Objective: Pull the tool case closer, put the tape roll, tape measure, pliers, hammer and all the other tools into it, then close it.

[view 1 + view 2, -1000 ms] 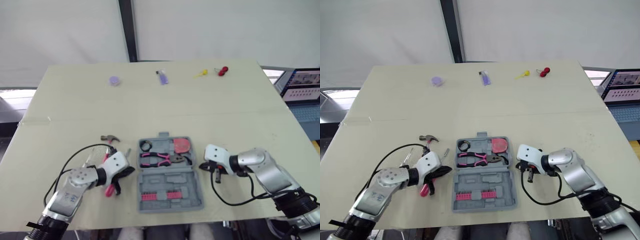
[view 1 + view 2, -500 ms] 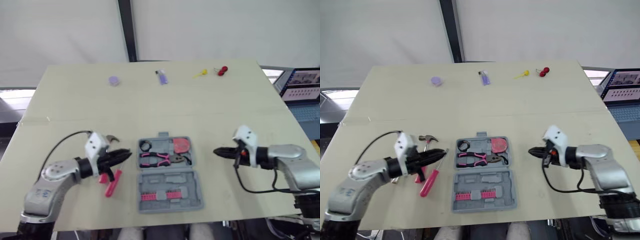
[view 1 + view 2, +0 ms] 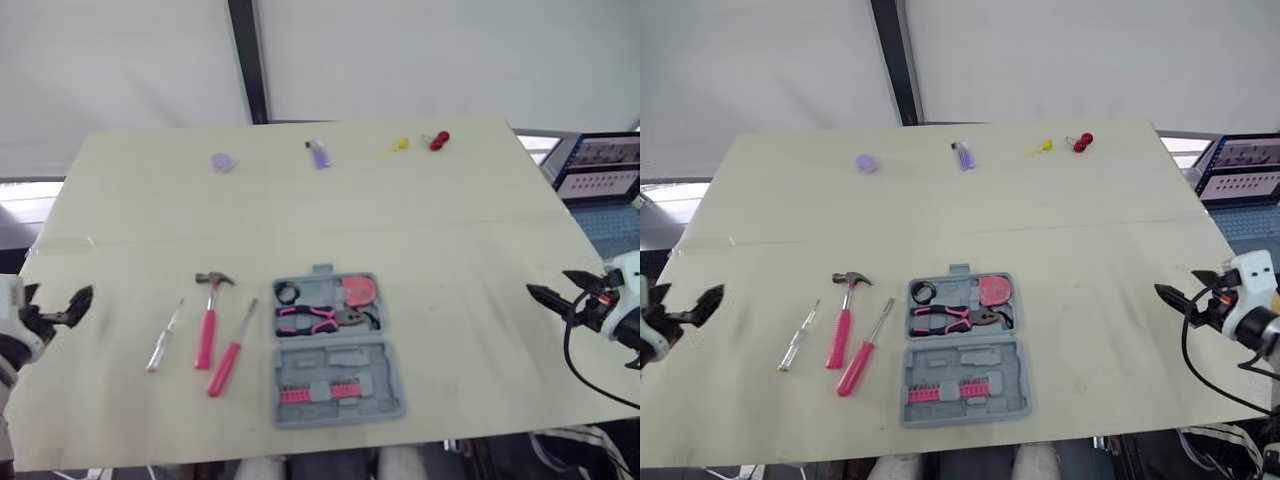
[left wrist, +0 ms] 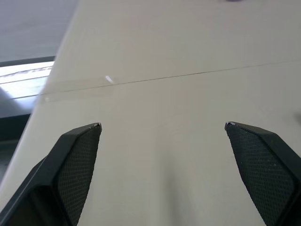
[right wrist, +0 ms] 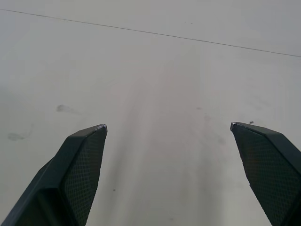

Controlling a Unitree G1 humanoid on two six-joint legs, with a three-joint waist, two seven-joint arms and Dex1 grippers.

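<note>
I can see an empty groove (image 3: 320, 354) running beside the tool case's hinge, so the small clear screwdriver (image 3: 165, 338) should come to rest flat there when I lower it in.
The grey tool case (image 3: 340, 372) lies open near the table's front edge. Its far half holds a black tape roll (image 3: 290, 293), pink pliers (image 3: 312, 319) and a pink tape measure (image 3: 362, 291); a pink bit strip (image 3: 305, 393) sits in the near half. Left of the case lie a pink-handled hammer (image 3: 207, 322), a red screwdriver (image 3: 229, 352) and a small clear screwdriver (image 3: 164, 336). My left gripper (image 3: 55, 300) stands open at the table's left edge, far from the tools. At the right edge my right gripper (image 3: 552, 286) is open too, over bare table (image 5: 160, 84).
Along the far edge of the table lie a purple disc (image 3: 222, 162), a small purple item (image 3: 319, 154), a yellow piece (image 3: 399, 146) and a red piece (image 3: 437, 140). A laptop (image 3: 600, 165) stands off the table's right side.
Both arms have pulled away from the case, the left to the table's left edge, the right to its right edge. Both grippers have gone from shut to open. The tools and case have stayed put.
</note>
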